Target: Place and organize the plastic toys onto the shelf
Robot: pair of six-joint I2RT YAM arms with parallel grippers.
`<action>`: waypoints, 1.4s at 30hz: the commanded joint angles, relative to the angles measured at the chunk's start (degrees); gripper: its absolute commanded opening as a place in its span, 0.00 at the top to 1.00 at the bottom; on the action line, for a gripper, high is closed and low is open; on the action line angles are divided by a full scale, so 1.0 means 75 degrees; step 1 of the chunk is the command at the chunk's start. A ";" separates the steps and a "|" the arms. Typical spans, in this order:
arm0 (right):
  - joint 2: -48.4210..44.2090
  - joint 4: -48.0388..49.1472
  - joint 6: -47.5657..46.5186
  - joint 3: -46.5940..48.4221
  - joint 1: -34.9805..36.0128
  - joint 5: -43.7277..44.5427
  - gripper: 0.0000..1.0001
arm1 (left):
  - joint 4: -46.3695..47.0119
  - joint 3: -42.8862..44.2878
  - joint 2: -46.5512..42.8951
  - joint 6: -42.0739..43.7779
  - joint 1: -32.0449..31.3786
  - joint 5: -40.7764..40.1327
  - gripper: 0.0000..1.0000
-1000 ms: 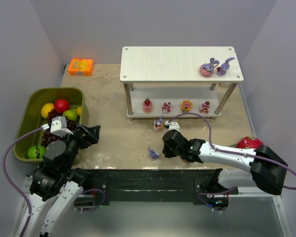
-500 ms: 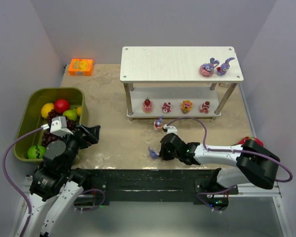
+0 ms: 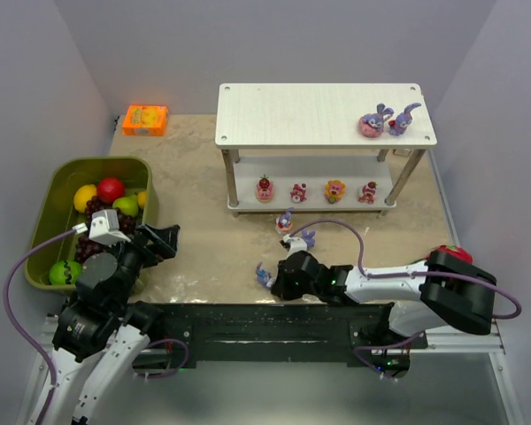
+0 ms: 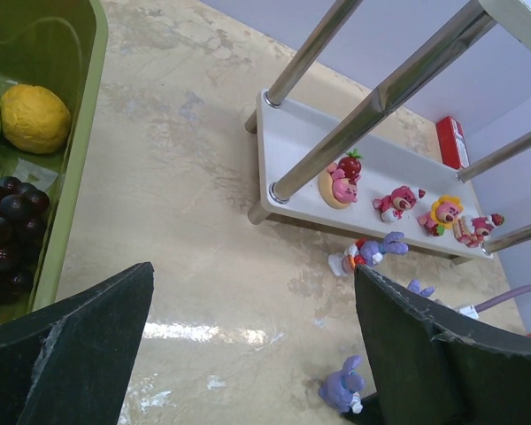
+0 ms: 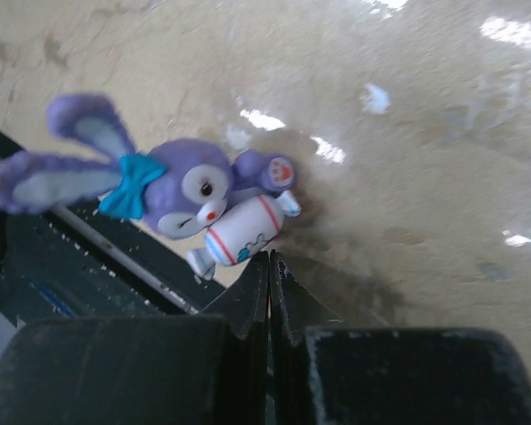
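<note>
The bunny's candy (image 5: 246,232) is touching my right gripper's closed fingers, so I should back off, open and straddle the bunny's head (image 5: 193,188) from above before I lift it to the shelf.
The white shelf (image 3: 310,115) carries two purple bunnies (image 3: 388,120) on its top board and several small cake figures (image 3: 315,190) on its lower board (image 4: 305,155). On the table, one bunny on a donut base (image 3: 285,221) stands before the shelf, with a second bunny (image 3: 306,236) beside it. A third bunny (image 3: 264,274) with a blue bow and a candy (image 5: 186,190) lies near the table's front edge. My right gripper (image 5: 268,258) is shut and empty, its tips right against that candy. My left gripper (image 3: 162,239) hangs open beside the bin, holding nothing.
An olive-green bin (image 3: 99,162) with grapes, apple and lemon stands at the left. An orange box (image 3: 145,119) sits at the back left. A dragon fruit (image 3: 450,255) lies behind my right arm. The black front rail (image 3: 274,319) runs just below the near bunny.
My right gripper has swept left and toward the front edge, up to the near bunny, which has shifted slightly left. A bunny it covered now shows. The left arm has not moved.
</note>
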 commanded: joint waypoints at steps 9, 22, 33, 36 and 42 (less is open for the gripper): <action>-0.0526 -0.1087 0.0027 0.0495 0.0638 0.0650 0.91 | 0.0112 0.0152 -0.0064 -0.0127 0.0046 -0.0083 0.01; -0.1585 -0.1454 -0.2118 0.0870 0.0733 0.0744 0.33 | 0.0088 0.0152 -0.0040 -0.0151 0.0046 -0.0106 0.00; -0.0588 -0.0587 -0.3641 0.1234 0.0733 0.1541 0.31 | 0.0088 0.0152 0.0030 -0.0139 0.0046 -0.0118 0.00; -0.0506 -0.0107 -0.3911 0.1187 0.0733 0.1448 0.31 | 0.0088 0.0152 0.0042 -0.0139 0.0046 -0.0129 0.00; -0.0248 0.0340 -0.4064 0.1163 0.0733 0.1190 0.32 | 0.0088 0.0152 0.0089 -0.0151 0.0046 -0.0141 0.01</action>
